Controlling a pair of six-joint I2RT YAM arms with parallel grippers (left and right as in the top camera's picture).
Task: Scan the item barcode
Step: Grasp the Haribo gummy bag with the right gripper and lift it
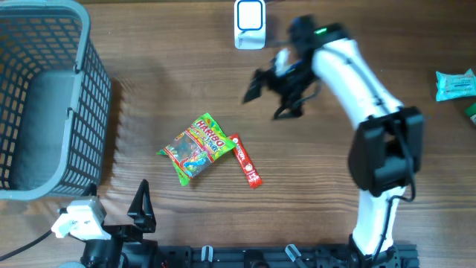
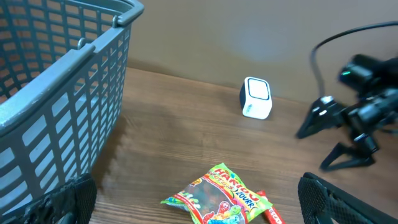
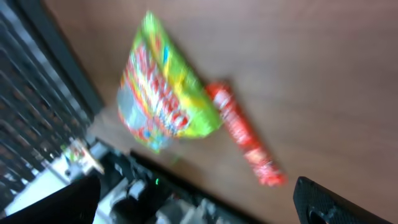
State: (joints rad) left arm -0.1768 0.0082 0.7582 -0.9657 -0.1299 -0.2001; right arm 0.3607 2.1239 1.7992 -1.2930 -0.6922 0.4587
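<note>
The Haribo bag's green top edge (image 1: 219, 131) is facing my open right gripper across clear wood (image 1: 236, 112). So I continue to reach down until my fingers pinch that edge.
A green-and-yellow Haribo candy bag (image 1: 197, 147) lies flat on the wooden table, with a red stick pack (image 1: 245, 160) touching its right edge. No barcode shows on either. The small white scanner (image 1: 249, 24) stands at the table's far edge. My right gripper (image 1: 268, 100) hovers open and empty between the scanner and the bag. Its wrist view is blurred but shows the bag (image 3: 165, 93) and the stick (image 3: 245, 137) below it. My left gripper (image 2: 199, 205) stands open and empty at the near edge, facing the bag (image 2: 217, 196), the scanner (image 2: 255, 98) and the right gripper (image 2: 336, 140).
A large grey plastic basket (image 1: 82, 45) fills the left side of the table. A teal packet (image 1: 455, 83) lies at the far right edge. Bare wood surrounds the candy bag.
</note>
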